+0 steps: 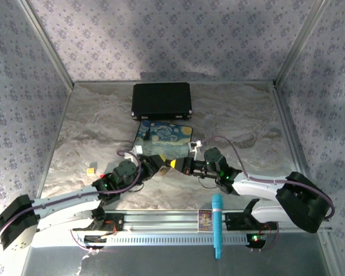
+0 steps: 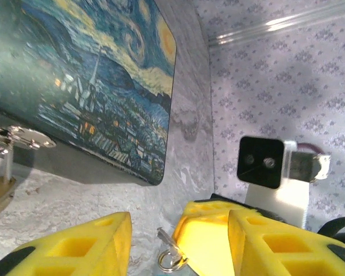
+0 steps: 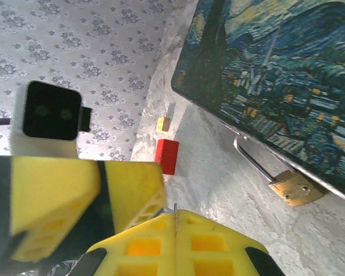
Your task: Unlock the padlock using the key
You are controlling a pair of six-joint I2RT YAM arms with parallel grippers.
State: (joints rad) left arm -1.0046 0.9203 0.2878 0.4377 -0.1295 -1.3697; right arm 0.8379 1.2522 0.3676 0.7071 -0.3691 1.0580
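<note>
My right gripper is holding the key so that the key barely sticks out past the ends of its fingers. My left gripper should hold the key while my right gripper takes the ring end.
My right gripper is shut on the key; a thin silver edge of it shows between the closed yellow fingers. Its blade and ring stick out of those fingers in the left wrist view. My left gripper is open, and the right gripper's fingers and the key sit between its two fingers. The brass padlock hangs by its silver shackle from the painted box, close to the key and slightly to its left. The two grippers meet just in front of the box.
A red block and a small yellow cube lie on the table beyond the right gripper. A black case stands behind the painted box. A teal tool rests across the front rail. Patterned walls enclose the table.
</note>
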